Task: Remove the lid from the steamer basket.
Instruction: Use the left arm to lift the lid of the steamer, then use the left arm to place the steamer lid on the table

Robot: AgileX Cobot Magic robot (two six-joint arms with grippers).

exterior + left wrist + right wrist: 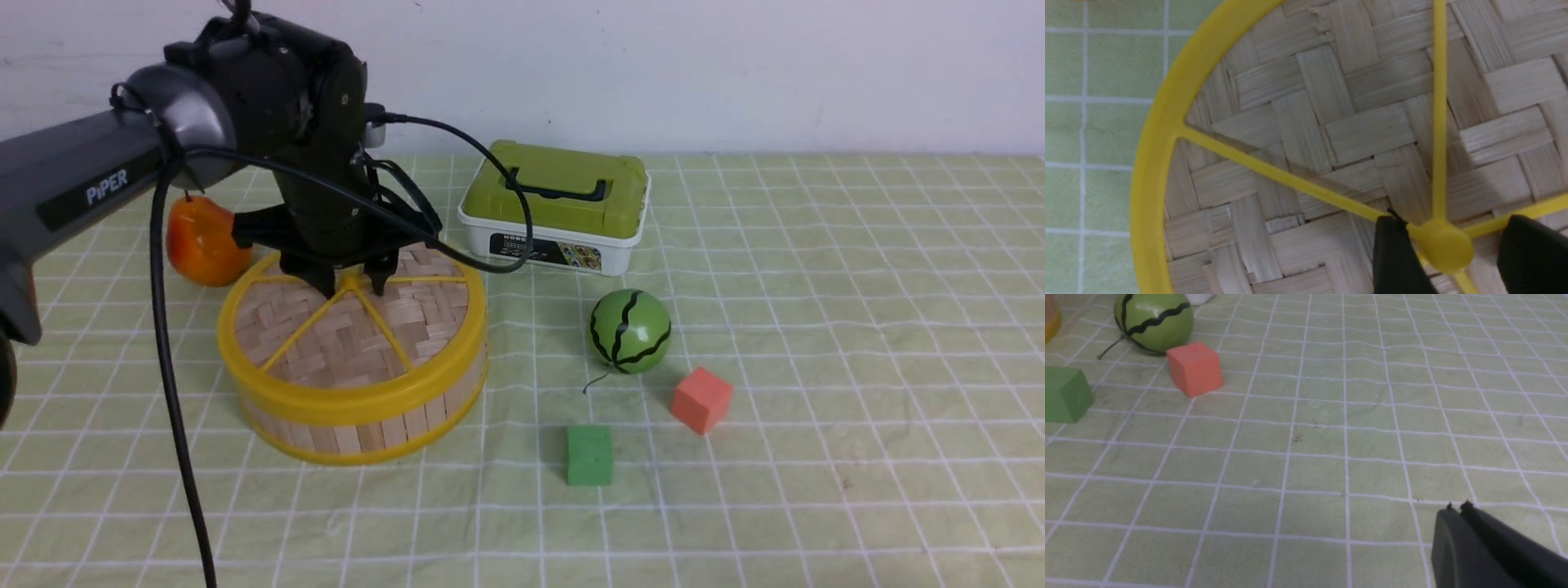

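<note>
The lid (348, 345) should come off the basket and hang almost level when I lift it, because the spokes come together at the yellow centre knob (349, 281).
The steamer basket (367, 425), a round tub of wooden slats with yellow rims, stands on the cloth at the left. The lid (343, 343) of woven bamboo with yellow rim and spokes sits on it and fills the left wrist view (1331, 122). My left gripper (353, 284) hovers over the lid's centre, open, its two black fingers (1396, 257) on either side of the yellow centre knob (1447, 247), with gaps showing between them. My right gripper (1457, 508) is shut and empty, low over bare cloth; it is out of the front view.
A white box with green lid (559, 208) stands behind the basket. An orange fruit (204, 241) sits at the basket's far left. A toy watermelon (630, 331), an orange cube (700, 398) and a green cube (589, 454) lie to the basket's right.
</note>
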